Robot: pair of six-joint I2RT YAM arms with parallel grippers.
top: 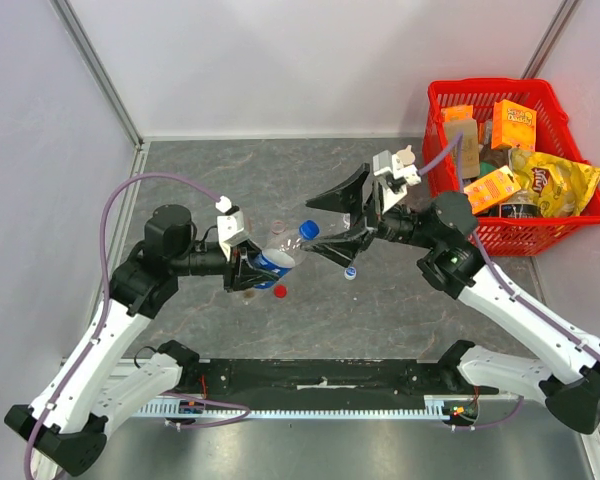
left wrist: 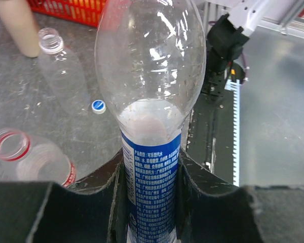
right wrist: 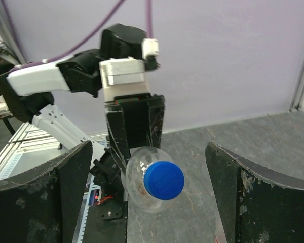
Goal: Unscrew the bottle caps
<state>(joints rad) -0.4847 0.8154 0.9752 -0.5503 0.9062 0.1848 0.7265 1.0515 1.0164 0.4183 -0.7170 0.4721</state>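
Observation:
My right gripper should go on in until its open fingers are on both sides of the blue cap (top: 309, 230), then close, since my left gripper is gripping the bottle's label (top: 274, 263) and leaves the cap free.
My left gripper (top: 252, 266) is shut on the blue-label Pepsi bottle (top: 276, 259) and holds it tilted above the table, cap end toward the right arm. In the left wrist view the fingers (left wrist: 99, 187) clamp the label (left wrist: 151, 172). Its blue cap (top: 308, 229) is screwed on and sits between the wide-open jaws of my right gripper (top: 342, 222), untouched; the right wrist view shows the cap (right wrist: 164, 180) end-on. A red cap (top: 280, 292) and a white cap (top: 350, 272) lie loose on the table. An open unlabelled bottle (left wrist: 61, 66) and an open red-label bottle (left wrist: 20, 157) stand beside them.
A red basket (top: 440, 100) of snack packs stands at the back right, just behind the right wrist. A beige bottle (left wrist: 20, 25) stands beyond the unlabelled one. Grey walls enclose the table's left, back and right.

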